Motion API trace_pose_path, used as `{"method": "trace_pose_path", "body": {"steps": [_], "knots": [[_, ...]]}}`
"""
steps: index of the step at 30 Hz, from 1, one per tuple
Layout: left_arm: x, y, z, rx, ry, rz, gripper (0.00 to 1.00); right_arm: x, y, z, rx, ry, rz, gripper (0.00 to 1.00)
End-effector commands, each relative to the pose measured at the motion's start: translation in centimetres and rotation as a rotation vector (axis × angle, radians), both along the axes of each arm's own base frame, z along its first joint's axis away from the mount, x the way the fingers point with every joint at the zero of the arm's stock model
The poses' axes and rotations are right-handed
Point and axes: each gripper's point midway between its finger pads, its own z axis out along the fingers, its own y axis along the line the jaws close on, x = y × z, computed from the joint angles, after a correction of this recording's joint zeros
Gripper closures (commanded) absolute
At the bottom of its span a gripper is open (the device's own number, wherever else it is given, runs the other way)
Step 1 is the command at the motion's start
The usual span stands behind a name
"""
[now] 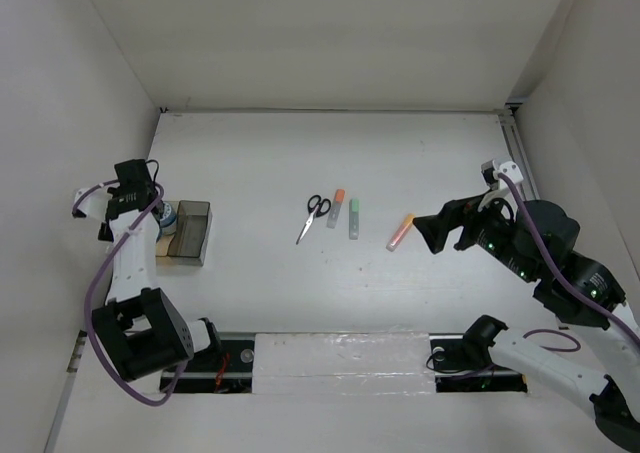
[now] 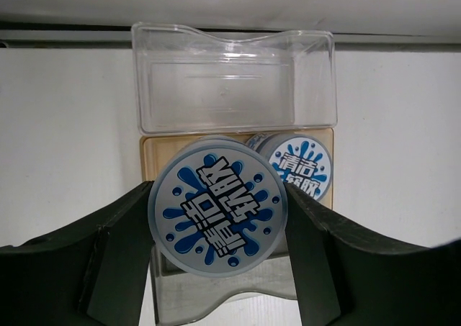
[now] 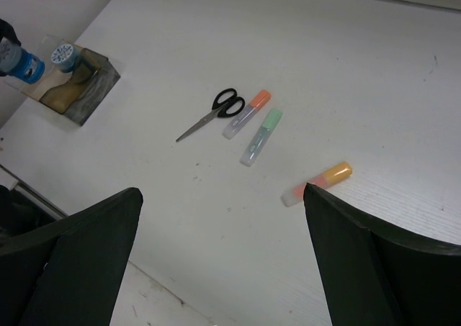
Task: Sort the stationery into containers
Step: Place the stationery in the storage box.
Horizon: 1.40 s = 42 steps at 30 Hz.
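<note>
The held jar is hanging over the tan bin's empty end point(image 2: 164, 155) next to the second jar point(image 2: 299, 166). My left gripper should keep moving the held jar down until it is inside.
My left gripper point(image 2: 218, 191) is shut on a round blue-and-white jar point(image 2: 218, 214) and holds it above the tan bin. The second jar point(image 2: 297, 169) lies inside that bin. The clear bin point(image 2: 234, 78) stands empty just beyond it. In the top view the left gripper point(image 1: 150, 208) is at the tan bin's point(image 1: 190, 235) left side. Scissors point(image 1: 314, 214), the orange-capped pen point(image 1: 336, 209), the green-capped pen point(image 1: 354, 218) and the highlighter point(image 1: 400, 231) lie mid-table. My right gripper point(image 1: 440, 235) is open and empty, just right of the highlighter point(image 3: 318, 183).
White walls close in the table at the left, back and right. The arm bases and a pale strip run along the near edge point(image 1: 340, 358). In the right wrist view the scissors point(image 3: 215, 111) and both pens point(image 3: 253, 124) lie ahead of the fingers.
</note>
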Motion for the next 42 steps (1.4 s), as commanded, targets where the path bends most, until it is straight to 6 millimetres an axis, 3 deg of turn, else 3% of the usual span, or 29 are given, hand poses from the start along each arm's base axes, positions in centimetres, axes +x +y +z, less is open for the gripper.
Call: {"method": "trace_pose_path", "body": {"steps": [1,15,20,35,39,42], "knots": [[1.4,0.1,0.2,0.006,-0.046,-0.03,1.0,0.3,0.2,1.4,0.026,-0.049,0.001,0.0],[1.6,0.0,-1.3,-0.015,-0.024,-0.029,1.0,0.7,0.6,0.8,0.014,-0.036,0.001,0.0],[0.8,-0.3,-2.5,-0.033,0.014,-0.022,1.0,0.8,0.6,0.4,0.008,-0.029,0.002,0.0],[-0.3,-0.1,-3.2,-0.022,0.064,0.031,1.0,0.3,0.2,0.7,0.02,-0.043,0.001,0.0],[-0.3,-0.1,-3.2,-0.022,0.064,0.031,0.86,0.3,0.2,0.7,0.02,-0.043,0.001,0.0],[-0.5,-0.2,-3.2,-0.015,0.075,0.027,0.63,0.3,0.2,1.1,0.026,-0.049,0.001,0.0]]}}
